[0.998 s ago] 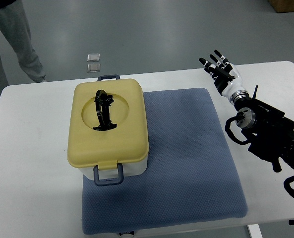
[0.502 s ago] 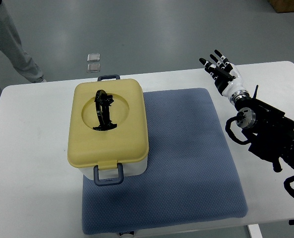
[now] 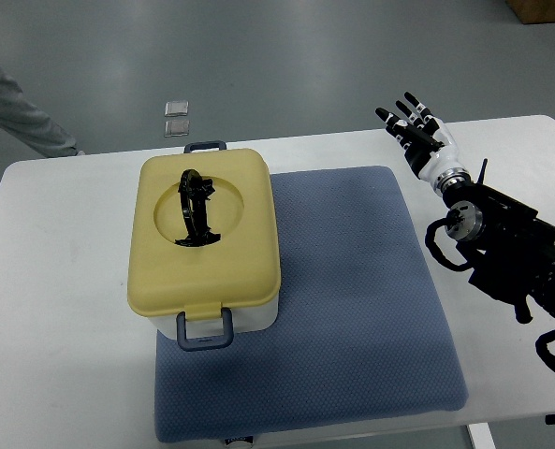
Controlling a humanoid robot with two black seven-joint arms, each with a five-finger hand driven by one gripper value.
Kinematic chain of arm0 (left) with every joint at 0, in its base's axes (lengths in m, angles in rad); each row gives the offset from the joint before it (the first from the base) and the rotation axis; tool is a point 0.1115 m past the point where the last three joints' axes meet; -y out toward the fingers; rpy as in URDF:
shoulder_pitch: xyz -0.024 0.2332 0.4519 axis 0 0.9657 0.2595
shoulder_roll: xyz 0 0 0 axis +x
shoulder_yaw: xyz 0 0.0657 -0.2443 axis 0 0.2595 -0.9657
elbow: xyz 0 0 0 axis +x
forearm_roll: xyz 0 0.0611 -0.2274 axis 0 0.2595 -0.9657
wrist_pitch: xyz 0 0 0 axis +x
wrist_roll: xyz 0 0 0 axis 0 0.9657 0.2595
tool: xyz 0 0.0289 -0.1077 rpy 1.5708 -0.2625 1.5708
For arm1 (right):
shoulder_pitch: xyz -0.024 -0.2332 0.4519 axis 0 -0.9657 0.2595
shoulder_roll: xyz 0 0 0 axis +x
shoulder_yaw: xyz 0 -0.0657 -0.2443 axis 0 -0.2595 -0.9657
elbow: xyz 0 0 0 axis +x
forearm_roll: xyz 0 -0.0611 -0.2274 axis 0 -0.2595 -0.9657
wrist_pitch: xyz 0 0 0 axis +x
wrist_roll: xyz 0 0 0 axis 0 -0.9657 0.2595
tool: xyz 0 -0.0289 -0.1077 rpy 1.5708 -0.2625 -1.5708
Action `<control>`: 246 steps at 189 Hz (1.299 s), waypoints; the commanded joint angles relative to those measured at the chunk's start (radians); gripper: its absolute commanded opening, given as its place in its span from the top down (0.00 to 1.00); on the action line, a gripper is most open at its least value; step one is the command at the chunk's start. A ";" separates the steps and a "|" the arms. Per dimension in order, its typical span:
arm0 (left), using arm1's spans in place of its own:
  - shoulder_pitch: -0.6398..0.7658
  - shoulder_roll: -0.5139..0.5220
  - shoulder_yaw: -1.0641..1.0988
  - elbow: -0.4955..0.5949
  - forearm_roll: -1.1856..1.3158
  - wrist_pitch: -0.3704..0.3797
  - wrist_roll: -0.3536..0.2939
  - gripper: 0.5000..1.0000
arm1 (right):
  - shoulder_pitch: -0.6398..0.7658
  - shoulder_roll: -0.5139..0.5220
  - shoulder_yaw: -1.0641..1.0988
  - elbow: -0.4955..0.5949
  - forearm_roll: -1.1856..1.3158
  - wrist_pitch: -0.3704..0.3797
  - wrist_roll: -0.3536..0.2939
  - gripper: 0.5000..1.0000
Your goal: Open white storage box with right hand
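Observation:
The blue-grey latches (image 3: 205, 342) stick outward from the ends, so the yellow lid (image 3: 244, 257) will come off whole, latches included, when I lift the black handle.
The white storage box (image 3: 228, 317) has a yellow lid (image 3: 205, 234) with a black handle (image 3: 195, 208) standing up in its round recess. The lid is closed. Blue-grey latches sit at the near end (image 3: 205, 330) and the far end (image 3: 205, 147). The box stands on the left part of a blue mat (image 3: 352, 299). My right hand (image 3: 415, 131) is open, fingers spread, above the table to the right of the mat's far corner, well apart from the box. Its black arm (image 3: 506, 253) comes in from the right edge.
The white table (image 3: 62, 309) carries the mat and box. A person's legs (image 3: 15, 117) stand on the floor beyond the table's far left corner. Two small square items (image 3: 176, 117) lie on the floor behind the box.
The person at the far left has stepped further left. My right hand and the box have not moved.

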 commanded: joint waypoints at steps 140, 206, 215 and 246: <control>0.000 0.000 0.001 0.000 0.000 0.000 0.000 0.00 | 0.002 0.000 0.001 0.038 -0.066 -0.052 0.000 0.13; 0.000 0.000 0.001 0.000 0.000 0.000 0.000 0.00 | 0.004 0.000 0.001 0.023 -0.066 -0.066 0.000 0.13; 0.000 0.000 0.001 0.000 0.000 0.000 0.000 0.00 | 0.004 0.000 0.001 0.028 -0.066 -0.065 0.000 0.13; 0.000 0.000 0.001 0.000 0.000 0.000 0.000 0.00 | 0.004 0.000 -0.002 0.063 -0.097 -0.086 -0.003 0.13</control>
